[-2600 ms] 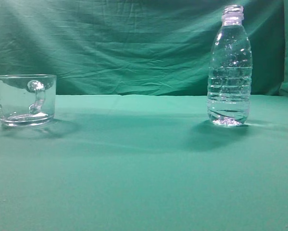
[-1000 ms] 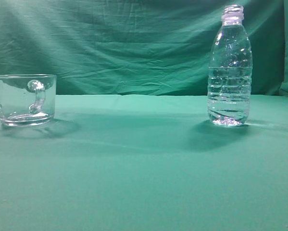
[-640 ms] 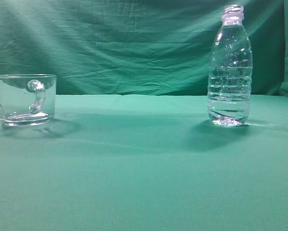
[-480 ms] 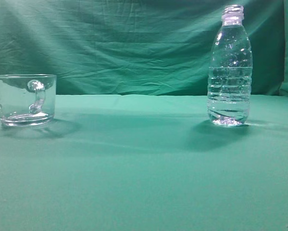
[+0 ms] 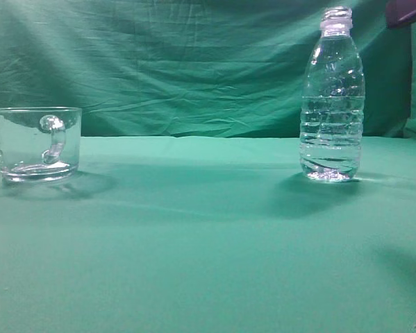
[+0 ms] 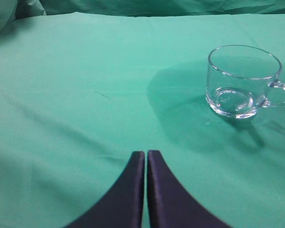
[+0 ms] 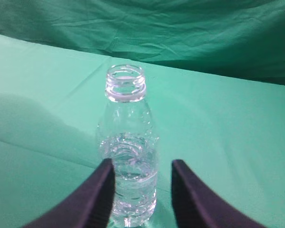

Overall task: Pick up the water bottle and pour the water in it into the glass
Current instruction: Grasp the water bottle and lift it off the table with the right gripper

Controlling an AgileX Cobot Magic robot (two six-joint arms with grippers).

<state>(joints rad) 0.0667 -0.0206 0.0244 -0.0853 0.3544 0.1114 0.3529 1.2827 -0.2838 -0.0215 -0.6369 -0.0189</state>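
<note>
The water bottle [image 5: 333, 104] will begin to pour only once the robot tips it almost level, because the water's surface sits far below the open neck [image 5: 337, 19].
The water bottle [image 5: 333, 97] stands upright and uncapped on the green cloth at the right, with the water [image 5: 330, 149] filling its lower half. The glass [image 5: 37, 142], an empty handled mug, stands at the far left. In the right wrist view my right gripper [image 7: 142, 164] is open, with the water bottle [image 7: 127, 118] just ahead of its jaws and untouched. In the left wrist view my left gripper [image 6: 145, 153] is shut and empty. The glass [image 6: 242, 80] sits ahead of it, to the right.
A green cloth [image 5: 194, 243] covers the table and a green backdrop [image 5: 180, 62] hangs behind. A dark part of my right arm [image 5: 405, 10] shows in the exterior view's top right corner, above and right of the bottle.
A dark part of my right arm has come into the top right corner of the exterior view, and a shadow has appeared on the cloth at lower right. Bottle and glass have not moved.
</note>
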